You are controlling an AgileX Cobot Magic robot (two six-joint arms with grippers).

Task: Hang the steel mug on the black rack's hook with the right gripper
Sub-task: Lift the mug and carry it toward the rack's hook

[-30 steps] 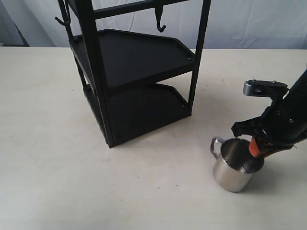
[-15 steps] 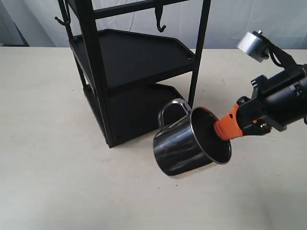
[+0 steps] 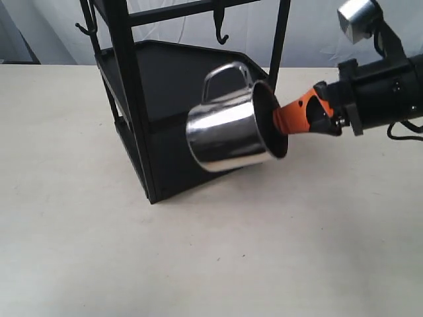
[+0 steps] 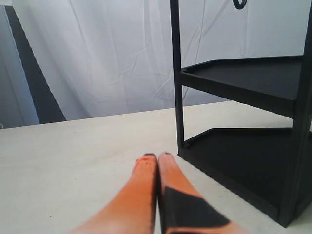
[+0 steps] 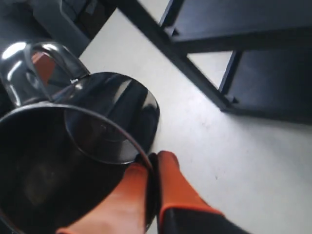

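Next, I lift the mug outward toward the rack with my right gripper and catch the hook's tip (image 3: 225, 37) before opening, as the mug's handle (image 3: 228, 69) is below and in front of the hook.
The steel mug (image 3: 228, 129) hangs in the air on its side, handle (image 3: 225, 76) upward, in front of the black rack (image 3: 178, 86). My right gripper (image 3: 281, 125) is shut on the mug's rim, one orange finger inside and one outside. In the right wrist view the mug (image 5: 63, 146) fills the left side, its rim pinched by the gripper (image 5: 152, 163). The hook (image 3: 220, 30) hangs from the rack's top bar, above and just behind the mug's handle. My left gripper (image 4: 157, 158) hovers well above the table by the rack (image 4: 253, 112), fingers pressed together and empty.
A second hook (image 3: 86, 26) hangs at the rack's left post. The rack's two tray shelves (image 3: 192, 69) lie behind the mug. The pale table (image 3: 218, 257) spreads in front, and a white curtain (image 4: 97, 58) closes the back.
My right gripper has lifted the mug off the table, tipped it onto its side, and carried it up and left toward the rack. The left gripper's earlier state is not shown.
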